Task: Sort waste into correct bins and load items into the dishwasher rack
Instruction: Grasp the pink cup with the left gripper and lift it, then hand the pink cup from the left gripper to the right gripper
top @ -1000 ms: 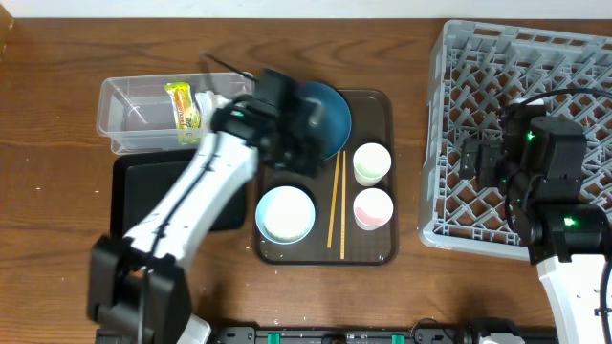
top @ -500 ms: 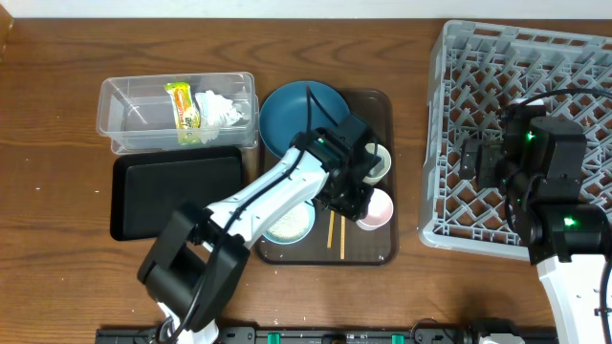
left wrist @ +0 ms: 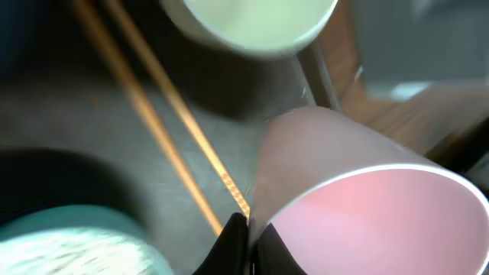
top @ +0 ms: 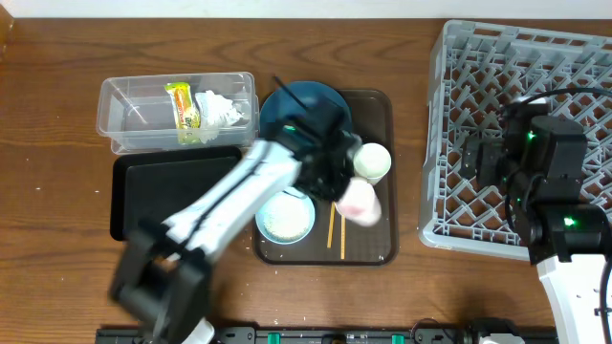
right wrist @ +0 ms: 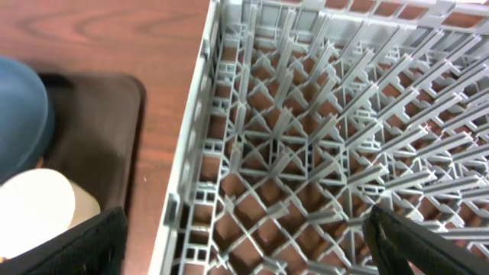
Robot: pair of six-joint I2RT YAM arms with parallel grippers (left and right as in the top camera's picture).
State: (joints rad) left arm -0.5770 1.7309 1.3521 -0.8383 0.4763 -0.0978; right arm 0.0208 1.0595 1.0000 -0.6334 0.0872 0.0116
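The robot's left gripper is holding the pink-inside cup (top: 360,203) above the brown tray, and the rack (top: 469,186) is on the right arm's side, so it should pass the cup to the right gripper for loading.
My left gripper (top: 342,191) is shut on the rim of the pink-inside cup (top: 363,201), which is tilted over the brown tray (top: 378,250). In the left wrist view the fingers (left wrist: 233,241) pinch the wall of the pink cup (left wrist: 367,206), one inside and one outside. The green-inside cup (top: 373,162) stands just behind it. On the tray are a white bowl (top: 285,216), two chopsticks (top: 335,227) and a blue plate (top: 308,107). My right gripper (top: 483,158) hangs open over the grey dishwasher rack (top: 521,57), empty. The wrapper (top: 182,105) and tissue (top: 220,107) lie in the clear tub (top: 129,115).
A black tray (top: 158,191) lies in front of the clear tub. In the right wrist view the rack's left wall (right wrist: 191,168) stands next to the brown tray (right wrist: 92,122), with the green cup (right wrist: 34,210) and the plate's edge (right wrist: 19,114) at the left.
My left arm swung from the blue plate across the brown tray, shut on the pink cup's rim and tipped the cup. The right arm has stayed in place.
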